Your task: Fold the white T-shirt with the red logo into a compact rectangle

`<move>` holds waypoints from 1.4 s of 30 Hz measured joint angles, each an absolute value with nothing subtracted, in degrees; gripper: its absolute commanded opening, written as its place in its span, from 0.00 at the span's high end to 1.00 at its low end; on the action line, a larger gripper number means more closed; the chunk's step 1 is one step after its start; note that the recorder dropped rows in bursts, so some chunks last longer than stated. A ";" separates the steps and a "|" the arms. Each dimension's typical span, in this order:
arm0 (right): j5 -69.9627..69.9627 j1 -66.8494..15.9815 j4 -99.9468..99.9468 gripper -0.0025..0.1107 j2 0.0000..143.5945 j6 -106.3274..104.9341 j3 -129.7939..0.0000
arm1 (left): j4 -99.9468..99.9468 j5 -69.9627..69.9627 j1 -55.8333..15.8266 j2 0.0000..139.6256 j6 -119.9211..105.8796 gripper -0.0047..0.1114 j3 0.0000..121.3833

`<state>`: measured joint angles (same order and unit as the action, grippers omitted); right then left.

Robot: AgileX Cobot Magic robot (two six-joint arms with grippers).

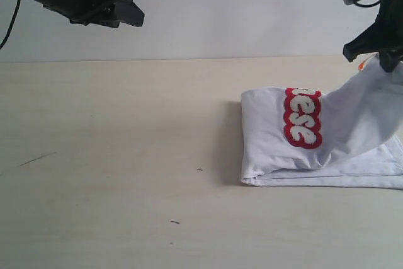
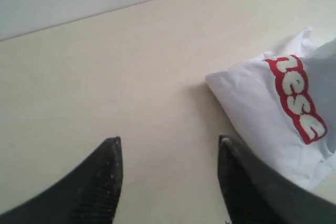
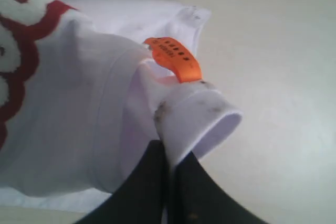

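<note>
The white T-shirt (image 1: pixel 267 133) is far from my left gripper, so next my right gripper lets go of its neck band and pulls it closer by the red logo (image 1: pixel 303 118).
The white T-shirt (image 1: pixel 271 137) lies partly folded at the table's right side, its red logo (image 1: pixel 302 118) facing up. My right gripper (image 1: pixel 385 61) is shut on the ribbed neck band (image 3: pixel 197 124) beside the orange neck tag (image 3: pixel 176 59) and holds that end lifted above the table. The cloth slopes from it down over the folded part. High at the upper left my left gripper (image 1: pixel 129 12) hangs open and empty, well away from the shirt (image 2: pixel 257 108); its fingers (image 2: pixel 107 177) frame bare table, with the logo (image 2: pixel 296 100) off to one side.
The light wooden table (image 1: pixel 113 155) stretches to the left of the shirt, with small dark marks (image 1: pixel 199 169) on it. A pale wall (image 1: pixel 239 11) rises behind the table's far edge. The shirt's right part runs out of the exterior view.
</note>
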<state>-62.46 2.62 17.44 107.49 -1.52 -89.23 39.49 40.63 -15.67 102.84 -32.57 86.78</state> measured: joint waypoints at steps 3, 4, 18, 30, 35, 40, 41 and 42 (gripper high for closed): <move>-62.92 2.62 17.20 0.84 109.56 -1.95 -89.23 | 39.49 40.63 -15.67 102.84 -32.57 0.50 86.78; -63.02 2.62 17.56 0.78 110.29 -1.43 -89.23 | 39.49 40.63 -15.67 102.84 -32.57 0.50 86.78; -62.82 2.62 32.88 0.77 112.03 16.04 -89.23 | 39.49 40.63 -15.67 102.84 -32.57 0.50 86.78; -54.80 2.51 -8.92 0.98 118.64 -13.13 -89.23 | 39.49 40.63 -15.67 102.84 -32.81 0.50 86.78; -54.91 2.16 -9.80 0.98 124.79 -14.19 -89.23 | 39.49 40.63 -15.67 102.84 -33.19 0.50 86.78; -54.41 -0.51 -8.65 0.98 128.11 -14.68 -89.91 | 39.49 40.63 -15.67 102.86 -33.65 0.50 86.78; -54.08 -1.37 -8.01 0.98 128.34 -15.19 -90.23 | 39.49 40.63 -15.67 102.86 -33.65 0.50 86.78; -53.93 -2.08 -7.69 0.98 128.48 -15.48 -90.41 | 39.49 40.63 -15.67 102.86 -33.65 0.50 86.78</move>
<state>-53.93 -2.08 -7.69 128.48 -15.48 -90.41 39.49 40.63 -15.67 102.86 -33.65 86.78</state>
